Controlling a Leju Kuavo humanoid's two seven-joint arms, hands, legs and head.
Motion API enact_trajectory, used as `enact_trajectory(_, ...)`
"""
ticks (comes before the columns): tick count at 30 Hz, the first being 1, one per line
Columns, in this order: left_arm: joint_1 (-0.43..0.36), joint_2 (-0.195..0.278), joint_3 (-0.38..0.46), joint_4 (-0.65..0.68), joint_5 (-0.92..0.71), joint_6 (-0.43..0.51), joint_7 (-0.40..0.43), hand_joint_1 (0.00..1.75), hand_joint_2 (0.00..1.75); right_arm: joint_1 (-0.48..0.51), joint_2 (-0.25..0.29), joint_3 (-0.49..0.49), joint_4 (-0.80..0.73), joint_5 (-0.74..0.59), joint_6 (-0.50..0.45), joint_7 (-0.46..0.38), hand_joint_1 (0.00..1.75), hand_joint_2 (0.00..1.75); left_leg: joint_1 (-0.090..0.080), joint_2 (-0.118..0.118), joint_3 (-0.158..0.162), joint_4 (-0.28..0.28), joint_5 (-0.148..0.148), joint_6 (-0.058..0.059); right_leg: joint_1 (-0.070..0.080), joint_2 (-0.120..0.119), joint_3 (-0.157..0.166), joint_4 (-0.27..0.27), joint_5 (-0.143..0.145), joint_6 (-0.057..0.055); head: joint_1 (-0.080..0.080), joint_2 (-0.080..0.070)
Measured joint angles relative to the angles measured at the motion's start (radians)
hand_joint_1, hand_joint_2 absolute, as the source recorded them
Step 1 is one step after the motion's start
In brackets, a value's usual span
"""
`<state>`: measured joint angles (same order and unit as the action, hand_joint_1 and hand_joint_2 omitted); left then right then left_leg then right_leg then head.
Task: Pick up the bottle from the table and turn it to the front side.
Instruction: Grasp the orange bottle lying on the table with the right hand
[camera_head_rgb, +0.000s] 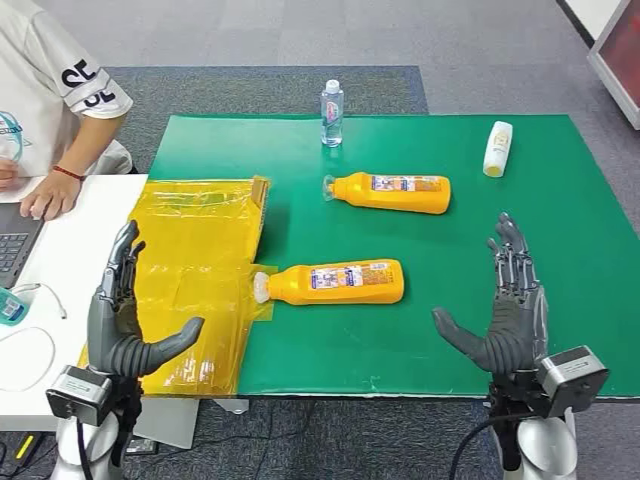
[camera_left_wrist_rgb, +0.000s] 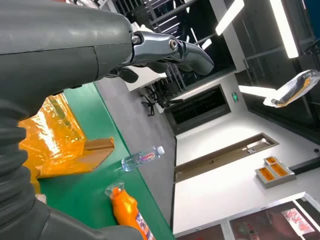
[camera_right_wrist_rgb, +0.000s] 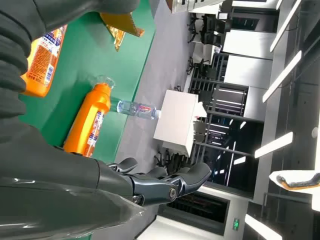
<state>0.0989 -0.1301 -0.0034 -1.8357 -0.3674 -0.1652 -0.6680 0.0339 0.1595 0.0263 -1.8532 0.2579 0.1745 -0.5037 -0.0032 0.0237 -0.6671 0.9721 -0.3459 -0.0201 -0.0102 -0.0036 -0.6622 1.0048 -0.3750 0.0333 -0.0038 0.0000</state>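
My gripper will turn the bottle over, and I should expect a big logo hidden underneath, because fine print (camera_head_rgb: 375, 274) shows on the near orange bottle's upper side (camera_head_rgb: 332, 284).
Two orange bottles lie on their sides on the green table (camera_head_rgb: 453, 300). The near bottle (camera_head_rgb: 336, 282) has its cap end over the edge of the yellow plastic sheet (camera_head_rgb: 192, 270). The far bottle (camera_head_rgb: 392, 192) lies behind it, cap to the left; the wrist views show it too (camera_left_wrist_rgb: 126, 210) (camera_right_wrist_rgb: 86, 120). My left hand (camera_head_rgb: 124, 310) hovers open over the yellow sheet, left of the near bottle. My right hand (camera_head_rgb: 506, 305) is raised open above the table's front right, right of that bottle. Neither hand touches anything.
A small clear water bottle (camera_head_rgb: 332, 112) stands at the table's back edge. A white and yellow bottle (camera_head_rgb: 498, 148) lies at the back right. A white desk (camera_head_rgb: 53, 270) adjoins on the left, where a person (camera_head_rgb: 53, 90) sits at a laptop (camera_head_rgb: 15, 240).
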Motion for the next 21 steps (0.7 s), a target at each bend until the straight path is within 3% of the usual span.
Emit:
enact_trajectory(5,0.0,0.002,-0.004,0.002,0.0,0.001,0.0,0.0,1.75,0.0,-0.001,0.001,0.003,0.017,-0.007,0.0,0.0,1.75,0.0,0.0,0.0,0.0,0.0,0.0,0.0,0.0,0.0,0.0,0.0,0.0,0.0,0.0)
enact_trajectory(10,-0.008,0.007,-0.01,0.011,0.007,-0.003,-0.003,0.0,1.75,-0.032,-0.049,0.057,0.047,0.289,-0.055,0.04,0.0,1.75,0.0,0.0,0.0,0.0,0.0,0.0,0.0,0.0,0.0,0.0,0.0,0.0,0.0,0.0)
enact_trajectory(14,-0.047,0.018,-0.024,0.05,0.026,-0.014,-0.017,0.0,1.75,-0.162,-0.143,0.211,0.229,0.482,-0.079,0.078,0.0,1.75,0.0,0.0,0.0,0.0,0.002,0.001,0.0,0.0,0.0,0.0,0.002,0.001,0.0,0.0)
enact_trajectory(21,-0.113,0.037,-0.066,0.132,0.047,-0.016,-0.027,0.0,1.75,-0.476,-0.219,0.502,0.574,0.51,-0.056,0.133,0.0,1.75,0.0,0.0,0.0,0.0,0.006,0.001,0.0,0.0,0.0,0.0,0.005,0.001,0.0,0.0)
